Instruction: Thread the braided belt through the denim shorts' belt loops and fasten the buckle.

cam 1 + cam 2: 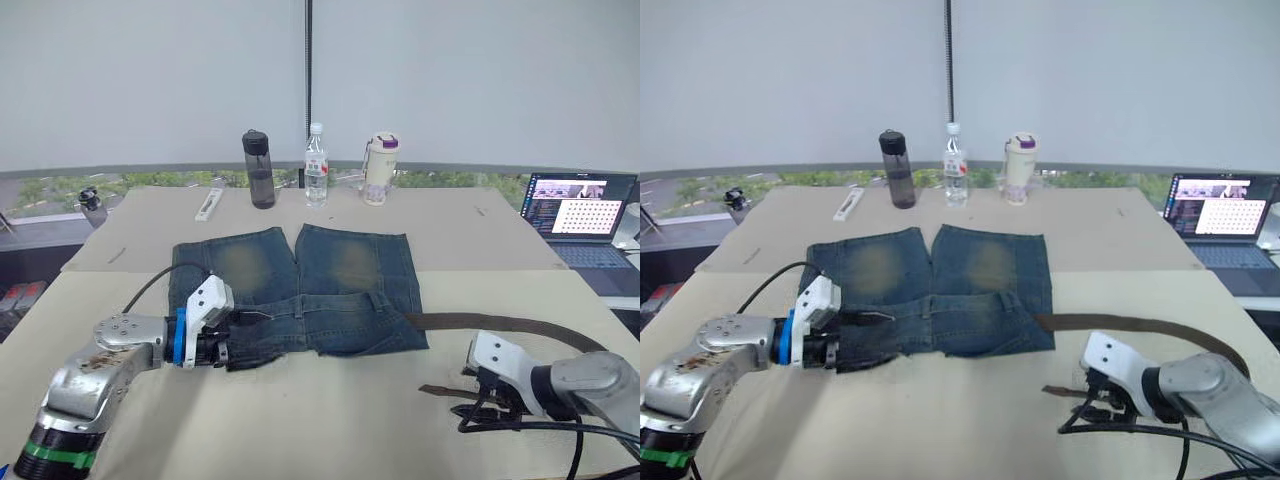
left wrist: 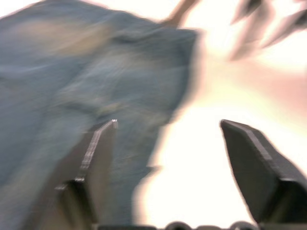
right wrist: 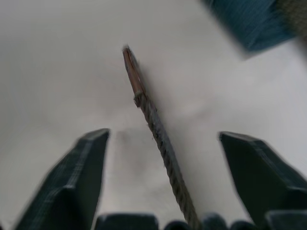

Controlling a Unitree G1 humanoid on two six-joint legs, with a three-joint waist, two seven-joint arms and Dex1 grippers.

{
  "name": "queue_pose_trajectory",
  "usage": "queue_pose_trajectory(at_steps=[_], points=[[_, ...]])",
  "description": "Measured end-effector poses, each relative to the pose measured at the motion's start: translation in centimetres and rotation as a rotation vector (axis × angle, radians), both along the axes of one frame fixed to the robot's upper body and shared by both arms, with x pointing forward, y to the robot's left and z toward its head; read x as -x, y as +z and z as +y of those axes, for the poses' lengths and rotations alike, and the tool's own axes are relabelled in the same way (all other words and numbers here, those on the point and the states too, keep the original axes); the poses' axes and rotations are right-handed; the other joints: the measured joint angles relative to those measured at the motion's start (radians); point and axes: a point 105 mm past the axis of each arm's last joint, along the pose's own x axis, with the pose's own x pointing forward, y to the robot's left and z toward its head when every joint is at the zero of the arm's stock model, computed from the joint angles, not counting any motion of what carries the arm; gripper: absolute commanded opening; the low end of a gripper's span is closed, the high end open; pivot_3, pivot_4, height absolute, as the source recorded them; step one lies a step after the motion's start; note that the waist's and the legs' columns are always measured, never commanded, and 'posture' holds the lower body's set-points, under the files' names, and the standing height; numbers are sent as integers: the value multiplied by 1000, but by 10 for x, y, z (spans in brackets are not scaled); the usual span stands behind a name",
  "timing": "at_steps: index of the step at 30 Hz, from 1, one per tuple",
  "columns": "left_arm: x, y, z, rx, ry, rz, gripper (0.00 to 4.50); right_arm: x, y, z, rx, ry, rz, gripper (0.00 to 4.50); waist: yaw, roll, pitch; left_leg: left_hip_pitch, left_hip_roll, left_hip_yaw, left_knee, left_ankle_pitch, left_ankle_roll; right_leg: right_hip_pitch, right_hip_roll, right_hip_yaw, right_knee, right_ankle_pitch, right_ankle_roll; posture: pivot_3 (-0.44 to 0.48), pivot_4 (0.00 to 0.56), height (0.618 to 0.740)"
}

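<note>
My gripper will pull the strap through, and because the denim shorts lie loose and flat [image 1: 345,262], their waistband [image 1: 340,315] will drag crooked along with the braided belt.
The denim shorts [image 1: 300,285] lie flat mid-table, legs pointing away and waistband toward me. A belt loop [image 1: 376,300] shows on the waistband. My left gripper [image 1: 225,352] is open at the waistband's left end; one finger [image 2: 96,153] is over the denim and the other over bare table. The braided belt [image 1: 500,323] runs from the waistband's right end, curves round at the right and comes back to my right gripper [image 1: 468,385]. That gripper [image 3: 163,133] is open, with the strap [image 3: 163,143] lying between its fingers, its tip pointing away. The buckle is hidden.
A dark bottle [image 1: 259,169], a clear water bottle [image 1: 316,165] and a white cup [image 1: 379,169] stand at the table's far edge, with a white flat object [image 1: 209,204] to their left. A laptop [image 1: 578,205] sits at the right. Black cables [image 1: 520,425] trail by my right arm.
</note>
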Motion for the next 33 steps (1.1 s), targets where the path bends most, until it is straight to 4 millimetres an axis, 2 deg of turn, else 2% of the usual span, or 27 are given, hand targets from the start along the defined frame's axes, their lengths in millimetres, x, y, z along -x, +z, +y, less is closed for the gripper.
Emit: queue_pose_trajectory(at_steps=[2,5,8,9,12,15,18,21,25,33], points=[[19,2,-8,4,-79,53,4500,-3,-8,-6,27,-9,34,2299,0,0,0,0,0,0,0,0,0,0,0,0,0,-1,-2,0,150,740],[35,5,-23,27,-171,81,4500,-5,-10,-7,25,-3,62,1228,1,0,0,1,0,0,1,0,0,2,0,0,-1,-2,-4,0,150,740],[35,4,-30,63,-165,99,4500,-1,-11,-6,-3,-3,105,212,4,-1,1,2,0,0,2,0,0,3,0,0,-1,-2,-4,0,150,740],[34,3,-31,69,-157,107,4500,2,-9,-5,-37,-16,134,47,4,-1,1,1,0,0,2,0,0,3,0,0,-1,-2,-4,0,150,740],[35,2,-35,96,-148,161,4500,15,5,16,-191,15,230,47,4,-1,1,1,0,-1,2,0,0,3,0,0,0,0,1,0,150,740],[36,2,-47,107,-183,220,4500,23,37,56,-308,163,231,47,-3,0,2,1,1,-2,1,0,0,2,2,0,0,1,3,0,150,740],[29,8,-62,139,-203,242,4500,19,60,81,-348,252,179,47,-2,-1,3,1,0,-2,2,0,0,2,2,0,-1,-1,0,0,150,740],[18,11,-77,149,-225,253,4500,15,67,110,-372,331,182,47,1,-2,3,-1,0,-2,2,0,0,1,2,0,-1,1,0,0,150,740],[11,5,-84,109,-250,267,3333,13,72,126,-355,390,183,0,1,-2,4,-2,-1,-2,1,0,0,-1,2,0,-1,2,2,0,150,740],[14,-3,-83,56,-300,260,635,10,75,133,-349,411,173,0,-1,-2,4,-2,0,-2,0,0,0,-2,2,0,0,1,1,0,150,740]])
